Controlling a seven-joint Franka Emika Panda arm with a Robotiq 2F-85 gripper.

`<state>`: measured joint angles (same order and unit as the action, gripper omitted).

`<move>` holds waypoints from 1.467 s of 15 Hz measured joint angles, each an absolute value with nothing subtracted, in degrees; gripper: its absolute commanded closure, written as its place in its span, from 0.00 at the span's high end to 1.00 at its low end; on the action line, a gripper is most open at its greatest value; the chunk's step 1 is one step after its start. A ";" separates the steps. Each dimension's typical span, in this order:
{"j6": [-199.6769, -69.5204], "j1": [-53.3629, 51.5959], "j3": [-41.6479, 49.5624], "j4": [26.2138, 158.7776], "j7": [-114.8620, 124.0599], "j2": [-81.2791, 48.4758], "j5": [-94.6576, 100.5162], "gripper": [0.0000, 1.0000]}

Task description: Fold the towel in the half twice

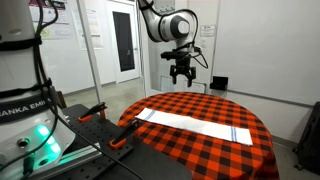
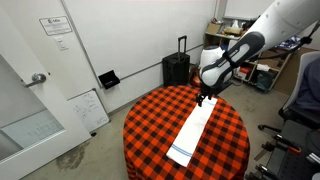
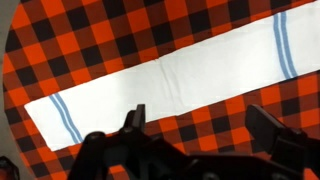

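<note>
My gripper's open fingers stand astride the crease at the towel's middle (image 3: 171,86), so I keep lowering until they meet the towel, then close.
The towel (image 1: 190,123) is a long narrow white strip with thin blue stripes near each end. It lies flat and unfolded across the red-and-black checkered tablecloth (image 1: 240,150) on a round table. It also shows in an exterior view (image 2: 192,132) and in the wrist view (image 3: 170,80). My gripper (image 1: 181,78) hangs well above the table, over the far side of the towel, open and empty. In the wrist view its two fingers (image 3: 200,118) stand wide apart with the towel's edge and tablecloth showing between them.
A black suitcase (image 2: 176,68) stands behind the table by the wall. A small whiteboard (image 2: 88,108) leans on the wall at floor level. The robot's base and stand (image 1: 30,120) are close to the table's edge. Shelves and clutter (image 2: 262,72) are at the far right.
</note>
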<state>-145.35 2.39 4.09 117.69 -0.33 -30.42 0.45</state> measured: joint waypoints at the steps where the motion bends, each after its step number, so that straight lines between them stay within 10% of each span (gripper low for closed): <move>1: -145.35 2.78 4.08 115.15 -0.33 -33.65 0.44 1.00; 22: -146.44 4.28 2.81 83.75 -1.83 -68.89 0.47 1.00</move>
<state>-146.44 4.28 2.81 83.75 -1.83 -68.89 0.47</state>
